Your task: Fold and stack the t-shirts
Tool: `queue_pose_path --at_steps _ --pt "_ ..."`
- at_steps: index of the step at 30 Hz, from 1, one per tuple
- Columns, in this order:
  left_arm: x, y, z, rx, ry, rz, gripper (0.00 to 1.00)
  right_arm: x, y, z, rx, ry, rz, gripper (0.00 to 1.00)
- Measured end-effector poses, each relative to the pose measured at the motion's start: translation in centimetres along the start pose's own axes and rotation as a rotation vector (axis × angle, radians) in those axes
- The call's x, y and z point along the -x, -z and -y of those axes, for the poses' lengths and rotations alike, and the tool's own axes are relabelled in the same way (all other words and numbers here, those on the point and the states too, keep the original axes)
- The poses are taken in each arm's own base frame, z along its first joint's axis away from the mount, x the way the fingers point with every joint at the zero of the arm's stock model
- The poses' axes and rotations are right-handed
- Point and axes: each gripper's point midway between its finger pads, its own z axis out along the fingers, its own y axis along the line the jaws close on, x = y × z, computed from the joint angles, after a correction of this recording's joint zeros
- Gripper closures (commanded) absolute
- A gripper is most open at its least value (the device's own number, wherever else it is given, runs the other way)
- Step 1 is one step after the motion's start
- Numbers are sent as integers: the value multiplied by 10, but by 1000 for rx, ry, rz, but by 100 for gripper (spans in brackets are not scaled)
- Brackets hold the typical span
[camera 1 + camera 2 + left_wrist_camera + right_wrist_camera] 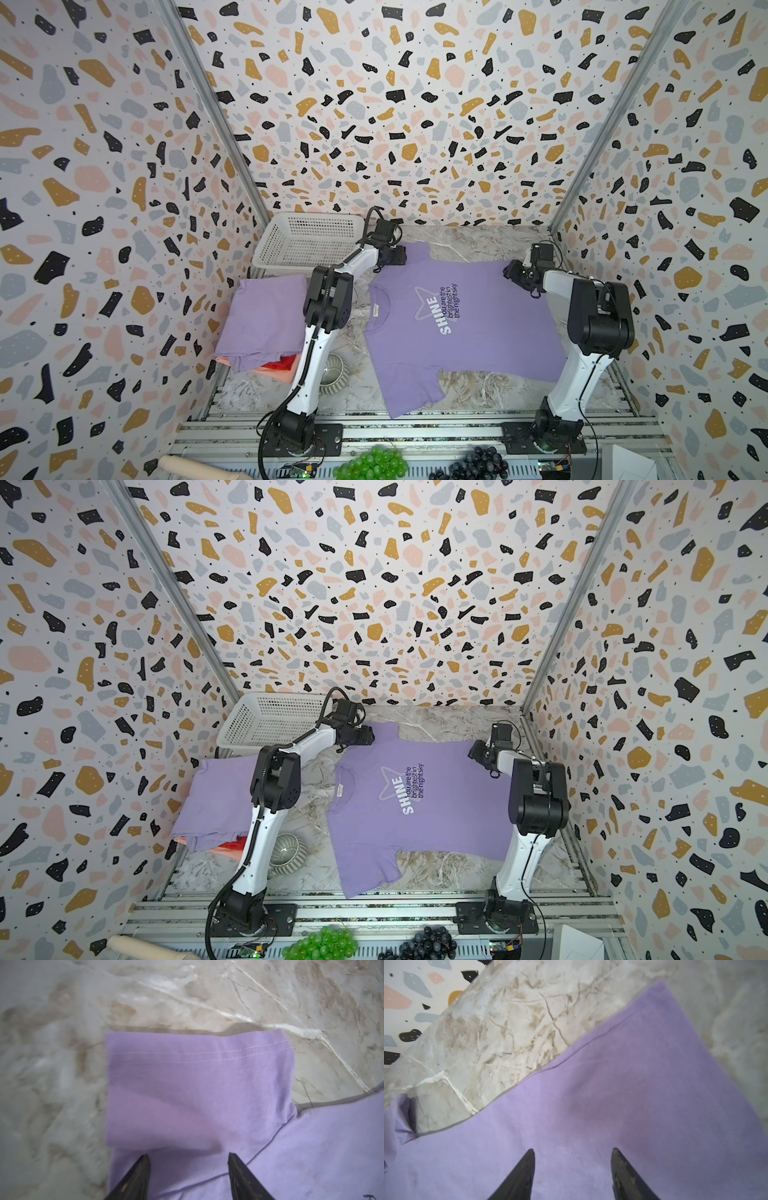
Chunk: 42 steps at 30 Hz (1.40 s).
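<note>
The left gripper's fingers are on either side of flat cloth at the far sleeve's base [188, 1168], so the robot should move them to the sleeve's edge [111, 1064] beside the basket and pinch there before it folds.
A lavender t-shirt with a white star and "SHINE" print [457, 328] [419, 812] lies spread flat on the marble table, neck toward the left. My left gripper [400, 255] [368, 734] hovers over its far sleeve [195, 1088], fingers apart and empty [188, 1155]. My right gripper [513, 272] [478, 752] hangs over the shirt's far hem corner [633, 1084], also open with only flat cloth below it [572, 1150]. A folded stack of t-shirts [262, 320] [216, 800] sits at the left, lavender on top, red and salmon edges [278, 368] beneath.
A white perforated basket [303, 241] [266, 719] stands at the back left, behind the left arm. A ribbed grey bowl [332, 374] sits by the left arm's base. Green grapes [372, 463], dark grapes [478, 463] and a rolling pin [195, 467] lie on the front rail.
</note>
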Motion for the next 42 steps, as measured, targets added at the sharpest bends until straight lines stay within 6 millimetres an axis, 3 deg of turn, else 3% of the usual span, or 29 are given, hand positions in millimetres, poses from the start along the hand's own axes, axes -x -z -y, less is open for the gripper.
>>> queue_pose_path --at_steps 3,8,12,18,21,29,33,35,39,42 --pt "25 11 -10 13 3 63 39 20 4 -10 5 54 62 33" --pt "73 19 -22 40 2 193 38 76 12 -31 4 119 186 30" --pt "77 5 -30 64 11 221 38 105 10 -36 -13 143 253 27" --pt "51 -29 -43 110 49 178 39 96 -13 -11 -98 141 216 26" --pt "54 -35 -40 118 55 204 39 91 -16 2 -135 139 189 25" --pt "58 -47 -18 78 69 248 42 98 -12 33 -142 110 173 24" --pt "60 -53 -9 55 80 267 60 105 -17 43 -113 109 155 23" --pt "60 -54 -7 48 91 275 78 109 -25 48 -104 121 143 23" --pt "59 -57 -9 50 117 278 99 106 -43 51 -108 152 103 23" --pt "60 -57 -8 49 137 285 100 99 -55 57 -120 169 68 25"
